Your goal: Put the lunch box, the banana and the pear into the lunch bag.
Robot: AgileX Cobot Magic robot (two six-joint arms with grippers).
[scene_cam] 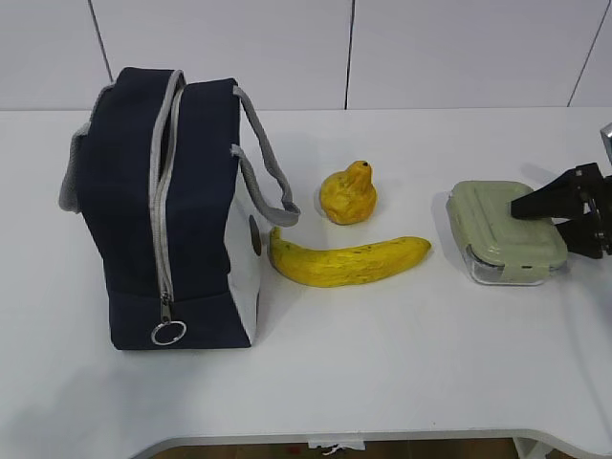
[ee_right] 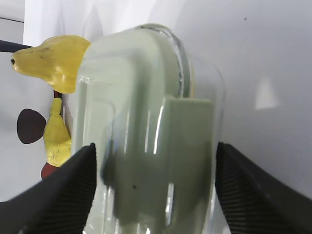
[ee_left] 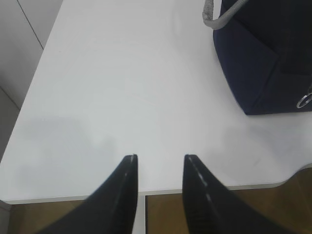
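The lunch bag (scene_cam: 206, 210) will spread open and bulge out when I push the lunch box in, because a dark gap (scene_cam: 167, 145) parts the grey zipper.
The navy lunch bag (scene_cam: 163, 210) stands at the left with its grey zipper open and the ring pull (scene_cam: 168, 333) low at the front. The squat yellow pear (scene_cam: 349, 196) and the long banana (scene_cam: 349, 260) lie to its right. The sage-green lunch box (scene_cam: 502, 229) sits at the right. My right gripper (scene_cam: 540, 218) is open, its fingers straddling the box's right end and starting to close on it; the right wrist view shows the box (ee_right: 146, 122) between the fingers (ee_right: 155, 146), with the pear (ee_right: 53, 61) and banana (ee_right: 57, 139) beyond. My left gripper (ee_left: 160, 157) is open and empty over the table's front edge, left of the bag (ee_left: 263, 58).
The white table (scene_cam: 402, 363) has its front edge (ee_left: 97, 195) just under my left gripper. The bag's grey handles (scene_cam: 268, 163) hang toward the pear. A white wall stands behind the table.
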